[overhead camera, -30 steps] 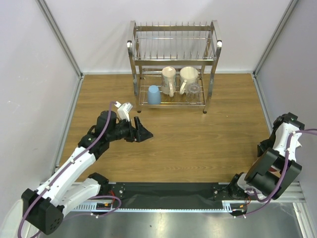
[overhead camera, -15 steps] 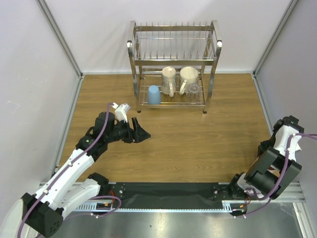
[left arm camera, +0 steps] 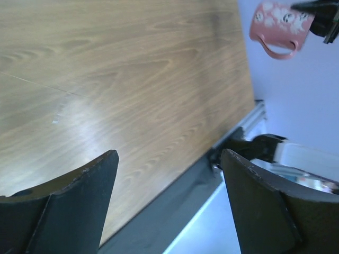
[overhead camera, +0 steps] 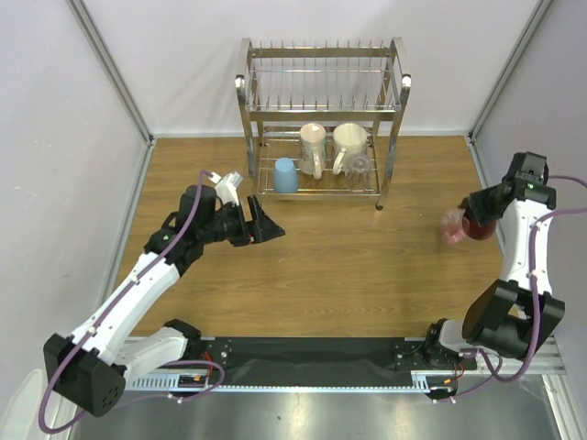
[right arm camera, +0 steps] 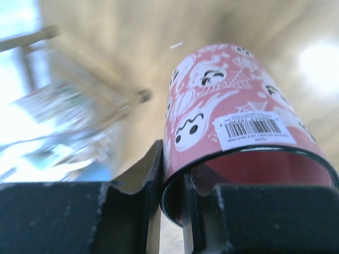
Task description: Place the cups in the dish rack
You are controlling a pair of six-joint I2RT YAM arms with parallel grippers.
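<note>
I should keep my left gripper open, as my right gripper is holding the pink mug's rim (right arm camera: 183, 170) and leaves the mug's handle free. My left gripper should stay open until that handle (left arm camera: 279, 55) comes between its fingers.
The steel wire dish rack (overhead camera: 394, 110) stands at the back. On its lower tier sit the light blue cup (overhead camera: 285, 174), the taller cream mug (overhead camera: 313, 145), the cream mug (overhead camera: 348, 142) and the clear glass tumbler (overhead camera: 359, 166). My right gripper (overhead camera: 472, 220) is shut on the rim of the pink mug (overhead camera: 454, 225), held in the air at the right, to the right of the rack. The pink mug fills the right wrist view (right arm camera: 233, 116) and shows in the left wrist view (left arm camera: 278, 26). My left gripper (overhead camera: 266, 226) is open and empty in front of the rack's left side.
The wooden table (overhead camera: 348, 266) lies between the arms. White walls enclose the sides and back. A black strip and metal rail (overhead camera: 321, 362) run along the near edge.
My right arm has swung up from the near right corner and now holds the pink mug out over the table's right side. My left gripper has shifted slightly toward the rack.
</note>
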